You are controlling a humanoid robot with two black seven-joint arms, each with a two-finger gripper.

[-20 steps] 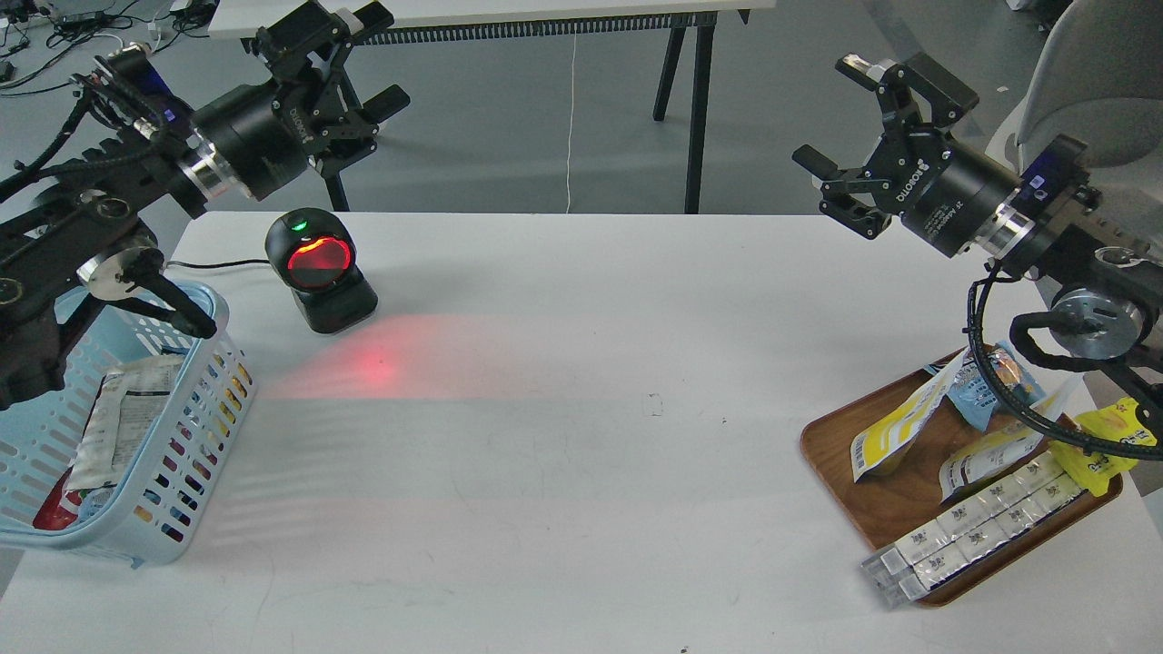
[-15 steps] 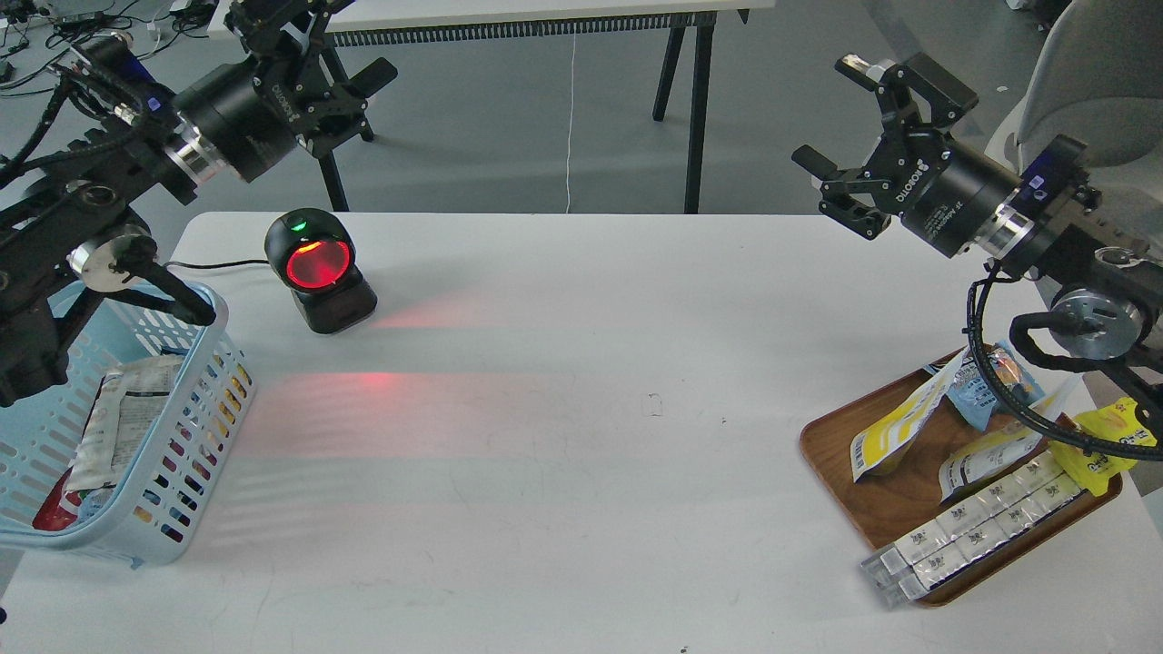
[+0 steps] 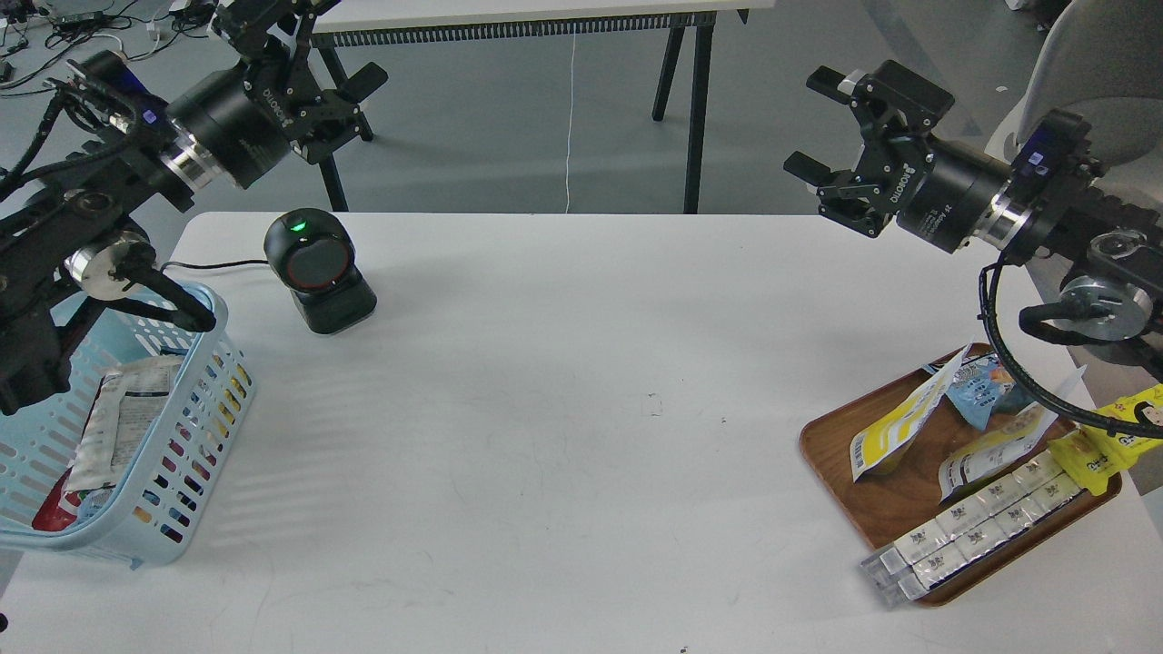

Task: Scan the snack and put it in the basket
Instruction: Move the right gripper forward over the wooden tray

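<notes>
The white-yellow pouch [image 3: 911, 419] stands upright in the tray above a bulging base [image 3: 894, 460]. The pouch will therefore keep standing when I put it down.
The light blue basket [image 3: 204, 413] stands at the table's left edge. A flat white pouch with a dark text block lies inside it; the snack [image 3: 123, 422], a white-yellow pouch, lies on the wooden tray. My left gripper [image 3: 304, 45] is open and empty, raised high behind the table's far left corner, above and behind the black scanner [image 3: 316, 277]. My right gripper [image 3: 815, 124] is open and empty, raised over the table's far right edge, well above the brown wooden tray [image 3: 886, 513].
The scanner shows a green light and its round window is dark; its cable runs left. The tray holds two white-yellow pouches [image 3: 895, 427], a small blue packet [image 3: 979, 392], clear boxes [image 3: 972, 527] and yellow packets [image 3: 1104, 440]. Red items lie low in the basket.
</notes>
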